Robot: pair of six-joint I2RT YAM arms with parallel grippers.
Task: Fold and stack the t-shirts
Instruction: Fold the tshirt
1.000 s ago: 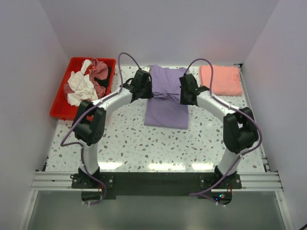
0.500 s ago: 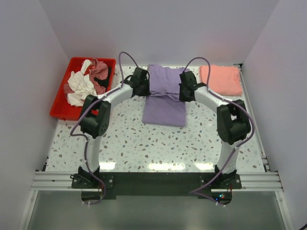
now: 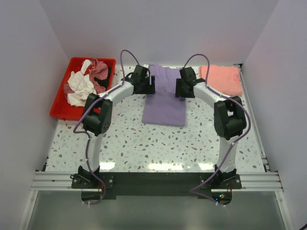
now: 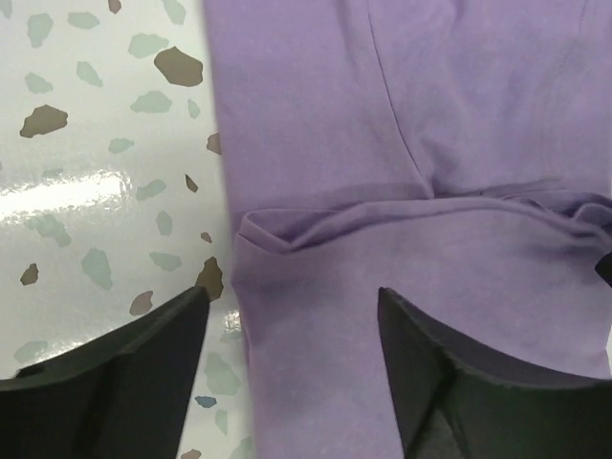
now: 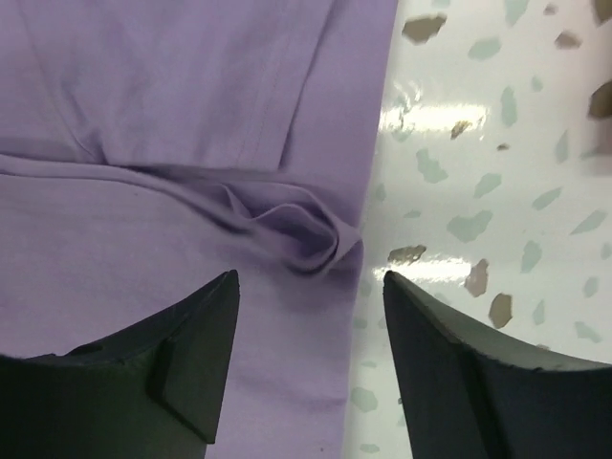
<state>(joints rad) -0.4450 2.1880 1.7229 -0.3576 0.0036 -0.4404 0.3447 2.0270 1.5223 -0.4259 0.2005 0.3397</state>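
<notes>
Next, I pull the lavender t-shirt (image 3: 166, 91) by its near corners (image 3: 145, 120) toward me with my left gripper and right gripper before folding it further, because it lies far back on the table.
The lavender t-shirt (image 3: 165, 101) lies folded in a narrow strip at the table's middle back, with a crease across its middle. My left gripper (image 3: 150, 86) is open over its left edge (image 4: 287, 316), one finger above the table and one above the cloth. My right gripper (image 3: 178, 89) is open over the right edge (image 5: 287, 316), just short of a small bunched wrinkle (image 5: 306, 229). Neither holds anything. A salmon-pink t-shirt (image 3: 220, 79) lies folded at the back right. White (image 3: 79, 89) and dusty-rose (image 3: 99, 73) t-shirts are heaped in the red tray.
The red tray (image 3: 59, 109) stands at the back left against the wall. White walls close in the speckled table (image 3: 144, 143) on three sides. Both arms arch in over the table from the near edge.
Both grippers were shut on the lavender shirt's edges and have now opened and let go. Both arms carried the fold toward the back, and the cloth lies flatter.
</notes>
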